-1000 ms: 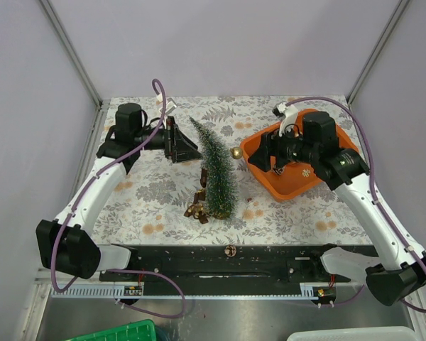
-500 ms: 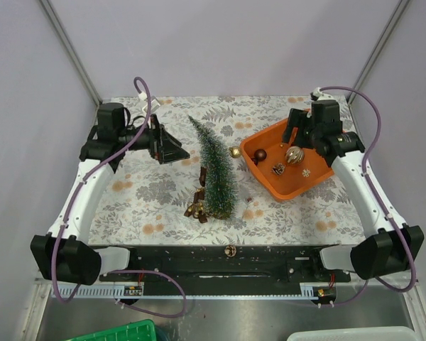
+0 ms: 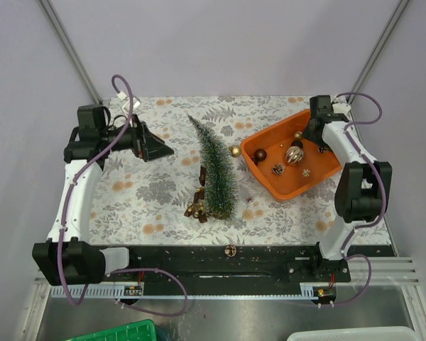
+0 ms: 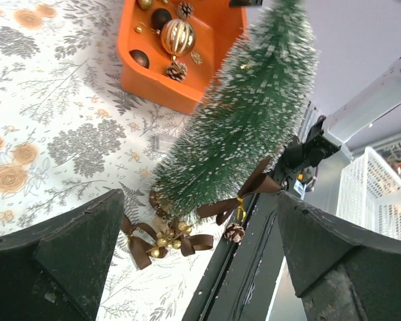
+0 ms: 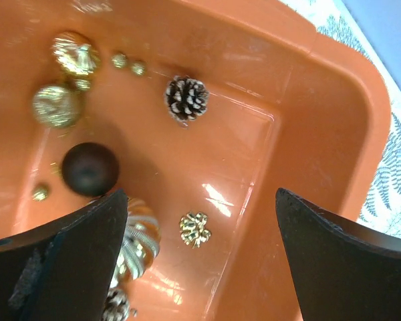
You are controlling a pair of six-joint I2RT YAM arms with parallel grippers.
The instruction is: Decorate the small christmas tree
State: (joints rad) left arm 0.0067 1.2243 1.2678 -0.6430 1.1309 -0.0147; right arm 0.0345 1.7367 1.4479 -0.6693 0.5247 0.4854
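Note:
My right gripper should reach down for the pinecone [image 5: 186, 99] near the orange tray's side, since the small christmas tree [image 3: 217, 170] lies between my left gripper and that tray.
The small christmas tree [image 3: 214, 170] is at mid table, tip toward the far left, with brown ribbon bows [image 3: 197, 207] at its base. In the left wrist view the tree [image 4: 247, 114] has a brown bow [image 4: 244, 197] on it. My left gripper [image 3: 160, 149] is open and empty, left of the tree and apart from it. My right gripper [image 3: 314, 131] is open and empty over the far corner of the orange tray [image 3: 319, 174]. In the right wrist view, between its fingers, lie a small gold bow [image 5: 195, 229], a striped gold ball [image 5: 137, 244], a brown ball [image 5: 89, 168] and a pinecone [image 5: 186, 98].
A gold ball [image 3: 235, 151] lies on the cloth between tree and tray. A pinecone [image 3: 231, 250] sits on the black rail [image 3: 270, 261] at the near edge. A green basket [image 3: 113, 332] and a white basket [image 3: 355, 334] stand below the table.
My left gripper has drawn back to the left, away from the tree. My right gripper has moved from over the tray's left end to its far right corner. Tree and ornaments have not moved.

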